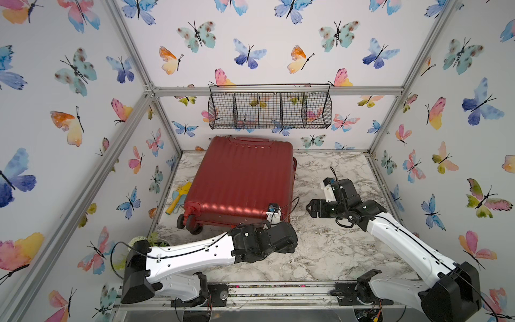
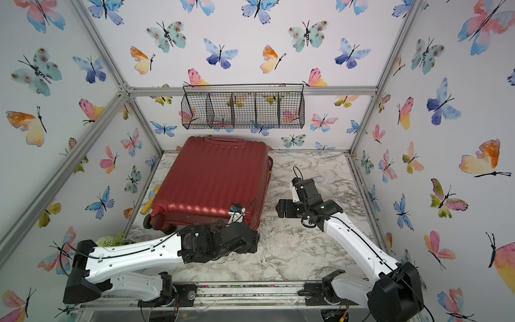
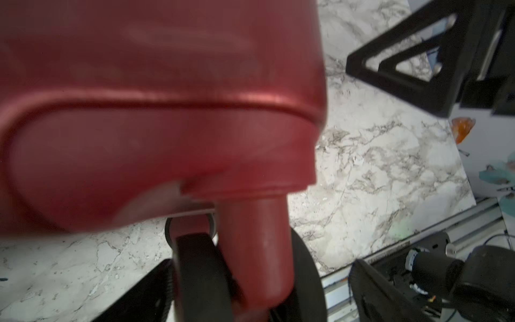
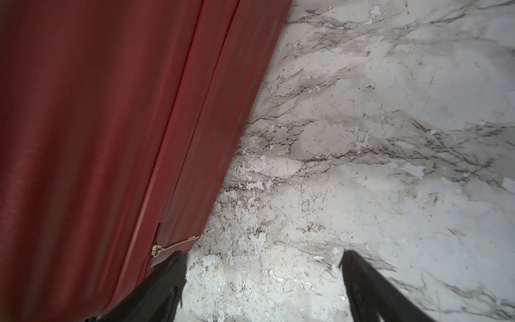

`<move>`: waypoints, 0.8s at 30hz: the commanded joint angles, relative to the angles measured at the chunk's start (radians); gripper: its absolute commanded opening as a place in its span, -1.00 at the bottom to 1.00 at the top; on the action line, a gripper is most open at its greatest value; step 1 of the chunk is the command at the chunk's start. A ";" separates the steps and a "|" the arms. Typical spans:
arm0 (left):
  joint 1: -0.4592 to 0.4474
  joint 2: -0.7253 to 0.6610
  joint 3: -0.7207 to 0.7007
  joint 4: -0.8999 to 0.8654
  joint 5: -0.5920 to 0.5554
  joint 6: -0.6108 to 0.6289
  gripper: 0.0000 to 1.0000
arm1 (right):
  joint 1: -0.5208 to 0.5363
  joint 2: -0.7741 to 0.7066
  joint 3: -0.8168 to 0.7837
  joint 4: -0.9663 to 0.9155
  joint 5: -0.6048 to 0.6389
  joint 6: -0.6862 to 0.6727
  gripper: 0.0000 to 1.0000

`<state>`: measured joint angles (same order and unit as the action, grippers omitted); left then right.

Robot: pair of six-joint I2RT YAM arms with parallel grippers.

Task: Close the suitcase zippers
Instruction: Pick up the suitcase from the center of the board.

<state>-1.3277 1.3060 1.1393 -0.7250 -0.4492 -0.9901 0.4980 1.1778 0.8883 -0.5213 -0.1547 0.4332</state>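
Observation:
The silver zipper pull [image 4: 174,244] will slide around onto the suitcase's front side when the robot pulls it, because the toothed zipper track [image 4: 148,265] goes on toward the wheel corner.
The dark red ribbed suitcase [image 1: 239,178] [image 2: 211,178] lies flat and shut at the back left of the marble table [image 1: 334,251]. My left gripper [image 3: 259,278] is open at the case's front right corner, with a black wheel [image 3: 200,278] and its red leg between the fingers. My right gripper [image 1: 313,208] [image 4: 262,267] hangs open just off the case's right side. One of its fingertips [image 4: 170,278] is next to a silver zipper pull [image 4: 178,243]. The zipper track [image 4: 154,245] runs along the seam there. The rest of the zippers is hidden.
A black wire basket [image 1: 269,110] hangs on the back wall above the case. Yellow and blue toy tools [image 1: 177,199] lie left of the case. A small green plant [image 1: 145,239] stands behind the left arm. A metal rail [image 1: 278,292] edges the table's front.

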 commanded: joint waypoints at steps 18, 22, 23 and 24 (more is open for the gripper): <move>0.009 -0.025 0.237 0.011 -0.270 0.798 -1.00 | 0.026 -0.176 -0.358 0.514 -0.209 -0.166 0.55; 0.008 -0.034 0.192 0.070 -0.237 1.040 -1.00 | 0.118 -0.163 -0.356 0.599 -0.178 -0.208 0.40; 0.008 -0.027 0.177 0.076 -0.277 1.064 -1.00 | 0.143 -0.155 -0.358 0.622 -0.159 -0.221 0.40; 0.011 -0.014 0.175 0.081 -0.333 1.065 -1.00 | 0.175 -0.142 -0.366 0.660 -0.137 -0.228 0.40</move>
<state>-1.2762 1.3228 1.2736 -0.8692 -0.7029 -0.2939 0.6201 1.0203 0.5251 -0.0036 -0.3275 0.2565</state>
